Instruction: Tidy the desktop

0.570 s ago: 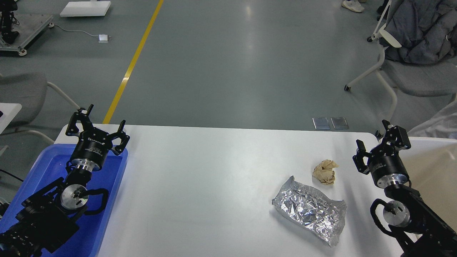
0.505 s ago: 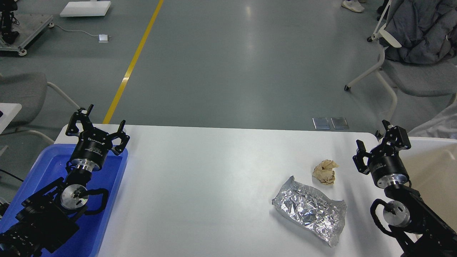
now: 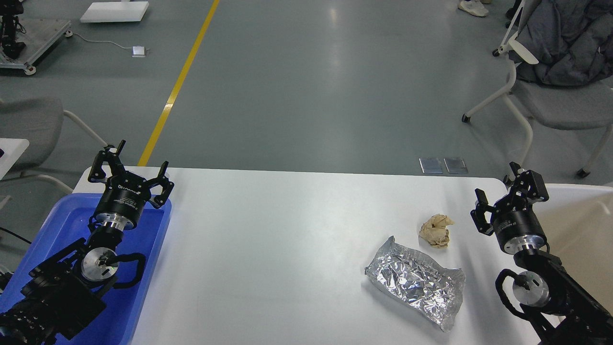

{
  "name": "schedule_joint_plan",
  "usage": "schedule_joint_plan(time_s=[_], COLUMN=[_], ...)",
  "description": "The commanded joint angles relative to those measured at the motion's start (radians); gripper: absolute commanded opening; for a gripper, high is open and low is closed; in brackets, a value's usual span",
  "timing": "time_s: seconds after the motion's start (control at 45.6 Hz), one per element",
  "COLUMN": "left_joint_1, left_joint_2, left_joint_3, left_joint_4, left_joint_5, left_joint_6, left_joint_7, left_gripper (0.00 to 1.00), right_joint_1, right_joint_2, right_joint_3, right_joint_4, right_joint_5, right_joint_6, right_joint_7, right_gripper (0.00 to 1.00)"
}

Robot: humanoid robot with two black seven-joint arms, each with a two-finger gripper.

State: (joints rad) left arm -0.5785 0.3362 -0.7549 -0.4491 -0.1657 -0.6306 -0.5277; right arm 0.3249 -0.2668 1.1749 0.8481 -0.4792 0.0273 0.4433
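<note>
My gripper will carry the foil bag (image 3: 418,281), and the foil bag will stay wide instead of folding up, because sharp creases (image 3: 397,267) run across it as it lies spread.
The white desktop (image 3: 287,239) fills the lower half of the head view. A crumpled silver foil bag (image 3: 415,281) lies on it at the right, and a crumpled beige paper ball (image 3: 436,230) sits just behind it. My right gripper (image 3: 503,191) is open and empty, held above the table's right edge, a short way right of the paper ball. My left gripper (image 3: 131,165) is open and empty, above the far end of the blue tray (image 3: 72,225) at the left.
A beige bin (image 3: 579,225) stands against the table's right edge, beside my right arm. Chairs stand on the grey floor beyond the table, one at the far right (image 3: 550,96) with a dark coat, one at the left (image 3: 33,124).
</note>
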Motion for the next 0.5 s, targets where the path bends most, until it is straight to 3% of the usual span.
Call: schedule_joint_plan(time_s=[0.0,0.351,0.439,0.483], left_joint_1=[0.000,0.000,0.000,0.000], left_joint_2=[0.000,0.000,0.000,0.000], left_joint_3=[-0.001,0.000,0.000,-0.001], left_joint_4=[0.000,0.000,0.000,0.000], left_joint_5=[0.000,0.000,0.000,0.000], left_joint_6=[0.000,0.000,0.000,0.000], left_joint_7=[0.000,0.000,0.000,0.000], left_gripper=[1.00,1.00,1.00,1.00], right_joint_1=[0.002,0.000,-0.003,-0.007], right_joint_2=[0.000,-0.005,-0.009,-0.022], right_joint_3=[-0.018,-0.021,-0.024,-0.026], right_joint_4=[-0.001,0.012,0.051,0.092], right_joint_5=[0.001,0.001,0.007,0.007], right_joint_6=[0.002,0.003,-0.003,-0.003], right_joint_7=[0.000,-0.002,-0.035,-0.086], right_gripper=[1.00,1.00,1.00,1.00])
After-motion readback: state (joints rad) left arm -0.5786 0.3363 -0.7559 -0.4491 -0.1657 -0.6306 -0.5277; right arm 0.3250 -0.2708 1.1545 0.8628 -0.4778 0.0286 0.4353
